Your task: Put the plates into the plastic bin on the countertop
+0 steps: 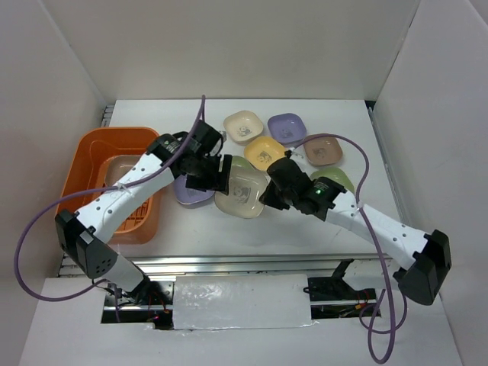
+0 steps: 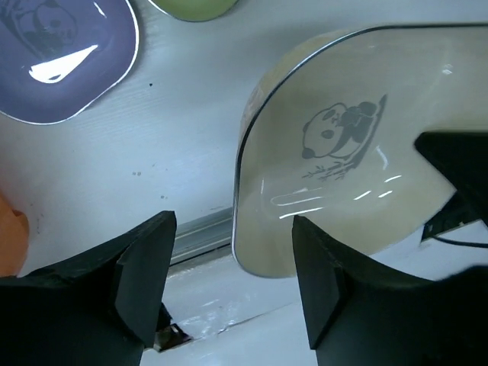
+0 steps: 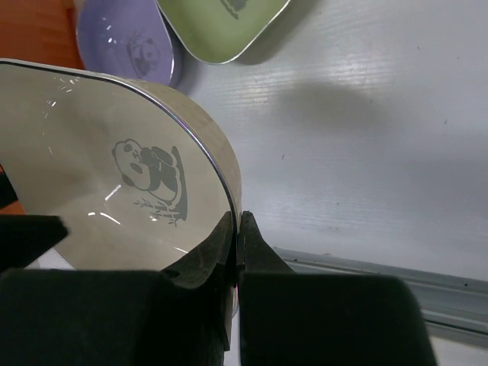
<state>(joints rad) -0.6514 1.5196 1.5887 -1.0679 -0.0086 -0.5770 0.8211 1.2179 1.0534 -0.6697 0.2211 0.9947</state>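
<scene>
My right gripper is holding the cream plate by the rim (image 1: 264,191) farthest from the bin, so my left gripper should grab the plate's free corner (image 2: 250,255) to carry the plate to the bin.
My right gripper (image 1: 267,195) is shut on the right rim of a cream plate (image 1: 242,194) with a panda print and holds it tilted above the countertop (image 1: 335,221). The right wrist view shows the jaws (image 3: 239,229) pinching that rim, the plate (image 3: 99,175) to their left. My left gripper (image 1: 218,175) is open and empty beside the plate's left edge. In the left wrist view (image 2: 232,278) the plate (image 2: 358,152) has its corner just ahead of the gap between the fingers. The orange plastic bin (image 1: 85,164) at the left holds one brownish plate (image 1: 122,171).
Other plates lie on the countertop: lavender (image 1: 192,194) under the left gripper, green (image 1: 240,162), cream (image 1: 243,126), lavender (image 1: 287,128), yellow (image 1: 264,152), brown (image 1: 321,149), green (image 1: 335,178). White panels wall the sides and back. A metal rail runs along the near edge.
</scene>
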